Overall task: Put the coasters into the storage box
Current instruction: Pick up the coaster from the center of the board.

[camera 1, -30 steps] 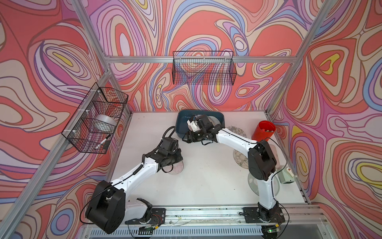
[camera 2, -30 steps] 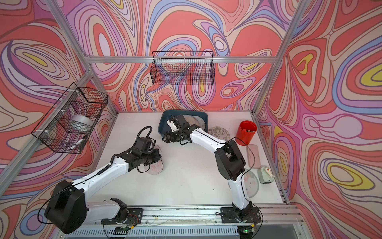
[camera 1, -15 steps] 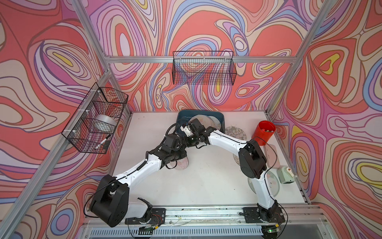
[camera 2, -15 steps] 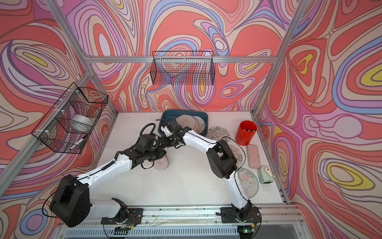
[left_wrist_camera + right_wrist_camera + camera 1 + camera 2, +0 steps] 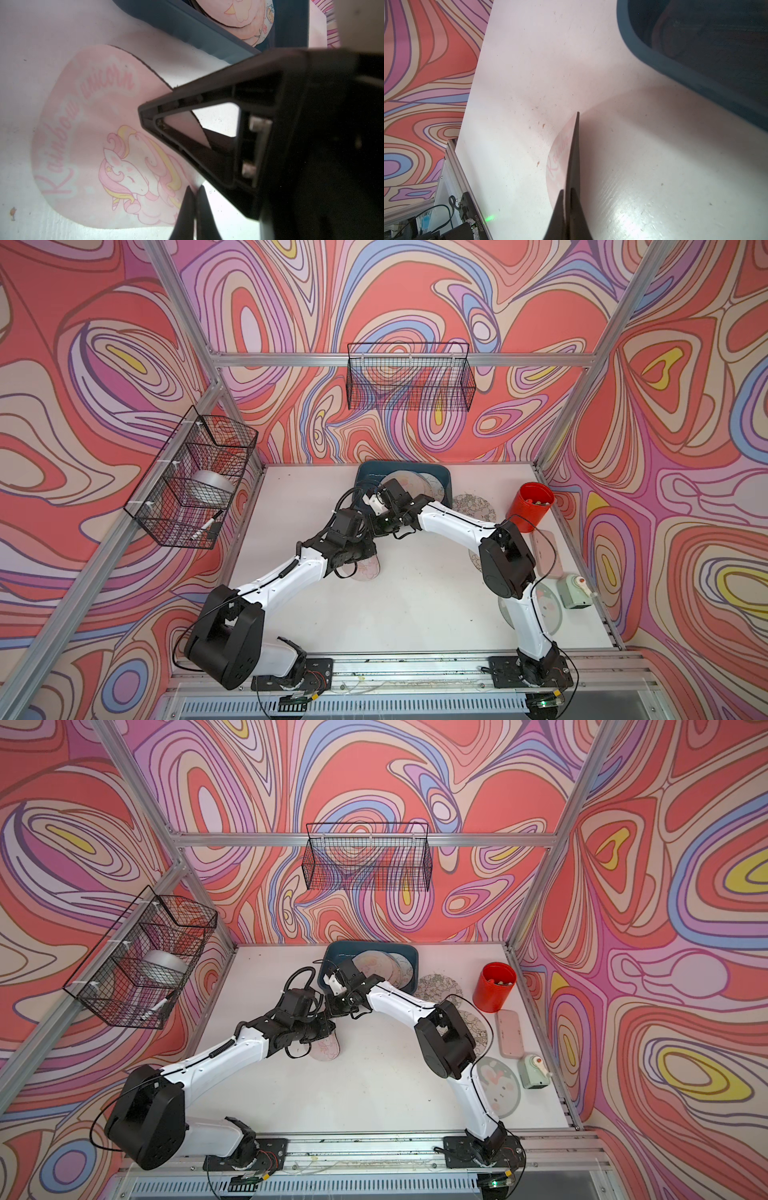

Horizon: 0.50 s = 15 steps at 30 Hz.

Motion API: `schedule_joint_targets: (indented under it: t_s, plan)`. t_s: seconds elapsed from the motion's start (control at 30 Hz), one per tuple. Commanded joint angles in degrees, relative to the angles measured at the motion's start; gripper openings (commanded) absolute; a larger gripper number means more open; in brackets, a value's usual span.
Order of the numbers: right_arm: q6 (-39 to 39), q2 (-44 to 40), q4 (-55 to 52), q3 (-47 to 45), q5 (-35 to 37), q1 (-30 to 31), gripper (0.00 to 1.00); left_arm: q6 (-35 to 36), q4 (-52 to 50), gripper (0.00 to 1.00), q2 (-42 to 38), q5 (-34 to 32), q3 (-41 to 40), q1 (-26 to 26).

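The pink unicorn coaster [image 5: 366, 569] is pinched by both grippers, so next my left gripper opens and backs away before my right gripper takes it into the storage box [image 5: 402, 478].
A pink unicorn coaster [image 5: 89, 133] is held just off the white table, in front of the storage box [image 5: 445, 477], and shows in both top views [image 5: 327, 1050]. My left gripper [image 5: 195, 191] is shut on its edge. My right gripper [image 5: 568, 192] is shut on the same coaster, which the right wrist view shows edge-on [image 5: 574, 149]. One of the right gripper's fingers [image 5: 187, 116] crosses the disc in the left wrist view. Several coasters [image 5: 405, 482] lie overlapping inside the teal box. More coasters lie on the table to the right [image 5: 473, 506], [image 5: 498, 1090].
A red cup [image 5: 532, 506], a pink case [image 5: 548, 551] and a small green device [image 5: 575, 591] line the right edge. Black wire baskets hang on the back wall [image 5: 407, 381] and the left wall [image 5: 195, 481]. Both arms meet close together at the box's front left corner.
My right gripper came down from over the box to the pink coaster and shut on it. The left arm carried that coaster closer to the box.
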Motion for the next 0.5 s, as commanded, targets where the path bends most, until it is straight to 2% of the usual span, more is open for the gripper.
schedule_joint_targets:
  t_s: [0.0, 0.1, 0.2, 0.23, 0.27, 0.33, 0.4, 0.47]
  plan:
    - [-0.28, 0.12, -0.11, 2.07, 1.74, 0.23, 0.0, 0.93, 0.84, 0.06, -0.55, -1.77, 0.37, -0.28]
    - [-0.6, 0.17, -0.52, 3.1, 2.79, 0.19, 0.0, 1.36, 0.47, 0.25, -1.07, -2.42, 0.28, -0.27]
    - [-1.25, 0.26, -1.29, 4.78, 4.02, 0.19, 0.0, 1.63, 0.45, 0.48, -1.6, -2.74, 0.13, -0.27]
    - [-1.55, 0.49, -1.56, 5.56, 4.53, 0.14, 0.0, 1.66, 0.4, 0.57, -1.82, -2.84, 0.1, -0.29]
    - [-1.94, 0.49, -1.91, 6.27, 5.17, 0.14, 0.0, 1.74, 0.28, 0.7, -2.02, -2.91, 0.01, -0.33]
    - [-2.69, 0.59, -2.45, 7.6, 6.69, 0.05, 0.0, 1.62, 0.17, 0.86, -2.59, -3.03, -0.28, -0.29]
    - [-3.54, 0.61, -2.96, 9.15, 8.03, -0.28, 0.0, 1.74, 0.54, 0.96, -3.29, -3.19, -0.91, -0.27]
    - [-4.19, 0.61, -3.38, 11.02, 9.15, -0.94, 0.0, 1.79, 1.05, 1.0, -4.05, -3.68, -1.62, -0.27]
